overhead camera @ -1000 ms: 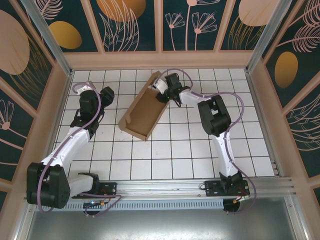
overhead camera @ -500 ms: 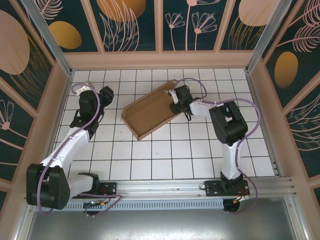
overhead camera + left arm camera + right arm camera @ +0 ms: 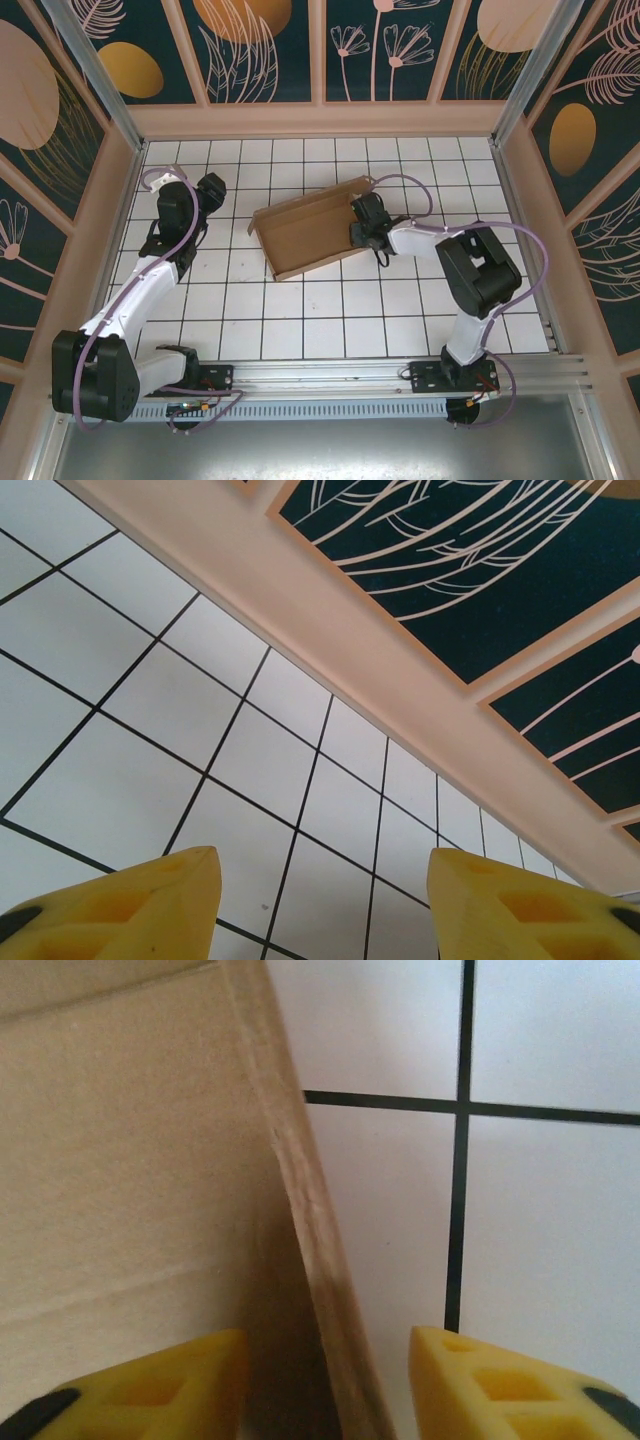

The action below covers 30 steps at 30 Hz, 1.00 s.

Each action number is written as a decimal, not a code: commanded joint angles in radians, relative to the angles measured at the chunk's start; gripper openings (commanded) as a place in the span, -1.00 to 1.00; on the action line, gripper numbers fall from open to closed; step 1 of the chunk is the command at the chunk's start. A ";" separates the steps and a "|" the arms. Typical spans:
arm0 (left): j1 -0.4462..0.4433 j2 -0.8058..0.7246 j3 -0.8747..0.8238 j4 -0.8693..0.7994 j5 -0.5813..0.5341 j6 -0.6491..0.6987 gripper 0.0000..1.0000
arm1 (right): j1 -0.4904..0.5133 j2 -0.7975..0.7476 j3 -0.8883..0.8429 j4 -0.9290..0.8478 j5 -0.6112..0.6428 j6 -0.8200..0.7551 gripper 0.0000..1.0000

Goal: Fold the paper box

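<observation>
The box's long back side (image 3: 308,199) points toward the back bar, away from the robot's left gripper, so next the right gripper turns the box by its end (image 3: 308,1210) first.
The paper box (image 3: 308,232) is a brown cardboard tray with raised walls, lying slantwise on the white tiles at mid-table. My right gripper (image 3: 360,228) is at its right end. In the right wrist view the right gripper (image 3: 328,1360) is open, its yellow fingers (image 3: 520,1385) standing either side of the box's upright end wall (image 3: 312,1250) with a gap on both sides. The box's inner face (image 3: 130,1160) fills the left half there. My left gripper (image 3: 212,190) hovers left of the box, apart from it. In the left wrist view the left gripper (image 3: 322,880) is open over bare tiles.
A pale wooden frame (image 3: 320,120) with dark floral panels surrounds the tiled floor on three sides, and the back rail (image 3: 400,670) runs close ahead of the left gripper. An aluminium rail (image 3: 330,372) carries the arm bases. Bare tiles (image 3: 320,310) lie between box and rail.
The right gripper swung the box's right end toward the near right, turning the box clockwise, then opened its jaws off the end wall. The left arm has stayed put.
</observation>
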 commanded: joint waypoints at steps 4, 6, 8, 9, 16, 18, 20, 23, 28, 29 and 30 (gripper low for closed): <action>0.007 -0.030 -0.014 -0.003 -0.022 0.002 0.16 | -0.016 -0.093 0.097 -0.119 -0.161 -0.074 0.25; 0.007 -0.033 -0.014 -0.003 -0.022 0.003 0.17 | -0.017 -0.090 0.126 -0.157 -0.202 -0.123 0.35; 0.007 -0.034 -0.016 -0.003 -0.023 0.005 0.17 | -0.068 -0.085 0.148 -0.188 -0.210 -0.154 0.36; 0.007 -0.034 -0.016 -0.003 -0.024 0.004 0.17 | -0.084 -0.085 0.157 -0.194 -0.228 -0.169 0.36; 0.007 -0.028 -0.015 -0.003 -0.016 0.002 0.16 | -0.151 0.015 0.257 -0.218 -0.279 -0.227 0.30; 0.007 -0.028 -0.016 -0.003 -0.016 0.002 0.16 | -0.152 0.051 0.279 -0.208 -0.331 -0.244 0.28; 0.007 -0.028 -0.016 -0.003 -0.018 0.005 0.15 | -0.152 0.085 0.296 -0.195 -0.360 -0.248 0.26; 0.007 -0.023 -0.014 -0.002 -0.016 0.005 0.14 | -0.145 0.140 0.332 -0.192 -0.358 -0.251 0.13; 0.007 -0.023 -0.014 0.001 -0.016 0.003 0.14 | -0.128 0.210 0.370 -0.205 -0.260 -0.254 -0.09; 0.007 -0.021 -0.014 0.002 -0.014 0.004 0.13 | -0.126 0.214 0.369 -0.202 -0.252 -0.253 -0.11; 0.007 -0.020 -0.014 0.000 -0.014 0.004 0.13 | -0.126 0.213 0.365 -0.198 -0.248 -0.249 -0.12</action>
